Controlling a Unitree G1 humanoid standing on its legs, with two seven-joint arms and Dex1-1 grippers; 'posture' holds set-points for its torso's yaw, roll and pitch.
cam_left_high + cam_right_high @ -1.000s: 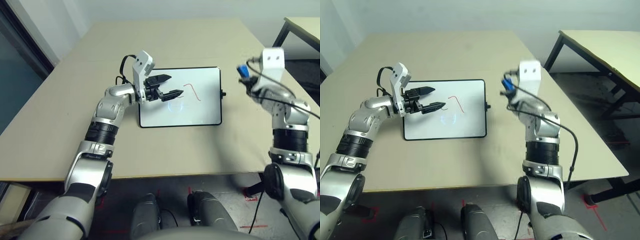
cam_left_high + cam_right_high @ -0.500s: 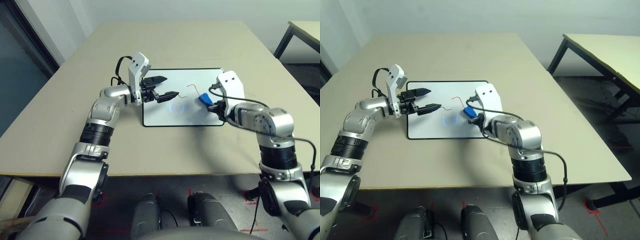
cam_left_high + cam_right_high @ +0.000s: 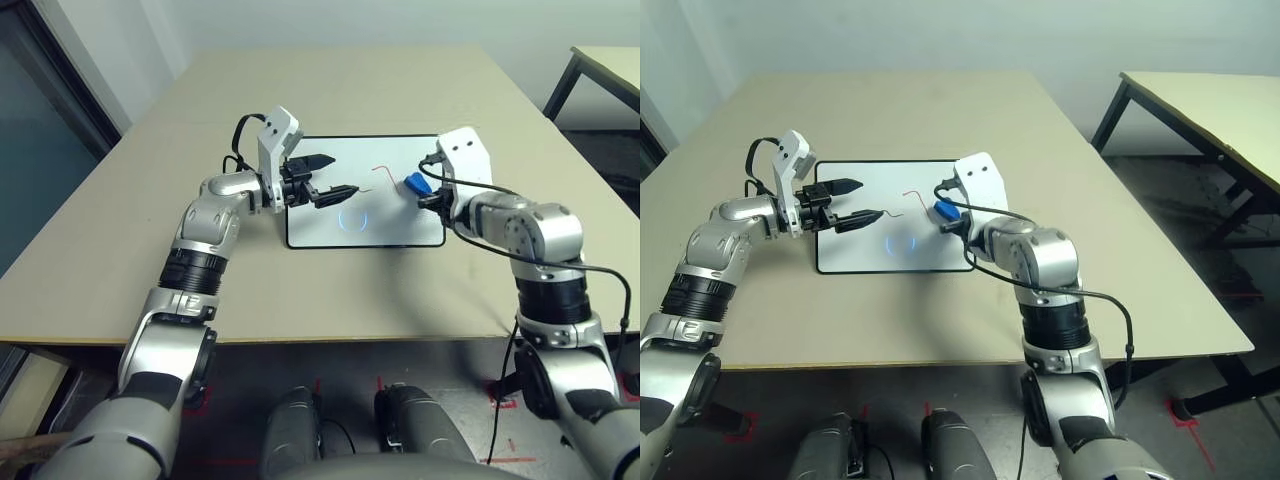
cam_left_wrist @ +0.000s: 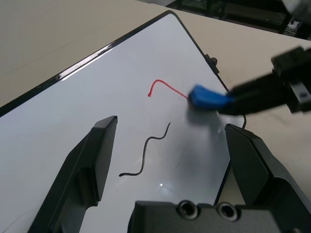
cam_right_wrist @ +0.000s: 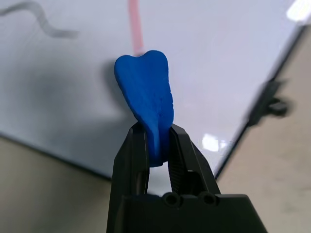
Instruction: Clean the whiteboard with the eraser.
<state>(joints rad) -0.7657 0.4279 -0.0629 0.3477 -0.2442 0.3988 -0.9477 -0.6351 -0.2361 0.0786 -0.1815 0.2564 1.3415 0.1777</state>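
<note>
The eraser is at the near end of the red line (image 3: 398, 190), so my right gripper should go back the other way and wipe along the line toward its bent end (image 3: 380, 168).
The whiteboard (image 3: 400, 222) lies flat in the middle of the table, marked with a red line (image 4: 165, 86) and a black squiggle (image 4: 146, 154). My right gripper (image 3: 421, 191) is shut on the blue eraser (image 3: 415, 184), whose tip rests on or just above the board at the right end of the red line. In the right wrist view the eraser (image 5: 146, 99) sticks out between the fingers. My left gripper (image 3: 343, 173) hovers open over the board's left half, holding nothing.
The beige table (image 3: 330, 290) has free room on all sides of the board. A second table (image 3: 1200, 110) stands off to the right. A dark glass panel (image 3: 40, 150) runs along the left.
My right arm has swung down from the raised position at the right onto the board. The left gripper stays open over the board.
</note>
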